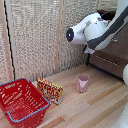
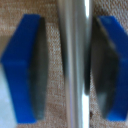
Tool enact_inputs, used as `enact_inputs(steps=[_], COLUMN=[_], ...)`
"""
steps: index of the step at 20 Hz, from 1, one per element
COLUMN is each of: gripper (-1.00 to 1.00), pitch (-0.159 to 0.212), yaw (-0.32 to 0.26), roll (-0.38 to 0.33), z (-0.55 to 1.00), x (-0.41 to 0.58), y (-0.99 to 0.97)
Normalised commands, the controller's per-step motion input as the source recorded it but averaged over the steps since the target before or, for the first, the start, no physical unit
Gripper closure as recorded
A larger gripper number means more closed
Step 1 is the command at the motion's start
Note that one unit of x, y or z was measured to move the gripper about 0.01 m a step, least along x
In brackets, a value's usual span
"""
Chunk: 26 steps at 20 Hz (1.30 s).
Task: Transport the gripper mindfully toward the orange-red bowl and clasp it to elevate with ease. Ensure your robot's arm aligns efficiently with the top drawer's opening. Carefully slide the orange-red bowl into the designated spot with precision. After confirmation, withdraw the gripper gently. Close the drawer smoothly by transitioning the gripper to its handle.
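Observation:
I expect the silver bar (image 2: 75, 64) to slide straight back with its drawer when I push, because my arm (image 1: 86, 32) stands out ahead of the dark brown cabinet.
In the wrist view my gripper (image 2: 70, 65) is open. Its two blue-tipped fingers (image 2: 22, 70) straddle the silver bar handle (image 2: 75, 60), with a small gap on each side. Behind the bar shows the speckled, woven-looking drawer front (image 2: 52, 30). In the exterior view the white robot's arm (image 1: 95, 30), with its dark grey joint (image 1: 70, 34), reaches to the dark brown cabinet (image 1: 117, 50) at the exterior view's right. The arm hides the hand there. The orange-red bowl is not in view.
A red mesh basket (image 1: 20, 102) stands at the exterior view's lower left. A printed box (image 1: 50, 91) leans next to it. A pink cup (image 1: 82, 83) stands on the wooden floor. A lower drawer's silver bar (image 1: 106, 61) shows on the cabinet.

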Motion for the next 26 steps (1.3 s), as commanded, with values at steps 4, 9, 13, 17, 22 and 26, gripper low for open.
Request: enact_inputs(steps=[4, 9, 13, 17, 22, 26], gripper=[1.00, 1.00, 1.00, 1.00, 1.00, 1.00], pitch=[-0.028, 0.004, 0.012, 0.006, -0.006, -0.064], yaw=[-0.048, -0.026, -0.012, -0.001, 0.040, 0.113], roll=[0.043, 0.051, 0.058, 0.058, -0.001, -0.001], z=[0.34, 0.71, 0.84, 0.90, 0.63, 0.19], x=[0.159, 0.369, 0.359, 0.316, 0.199, 0.005], y=[-0.27, -0.47, -0.45, -0.50, -0.54, -0.79])
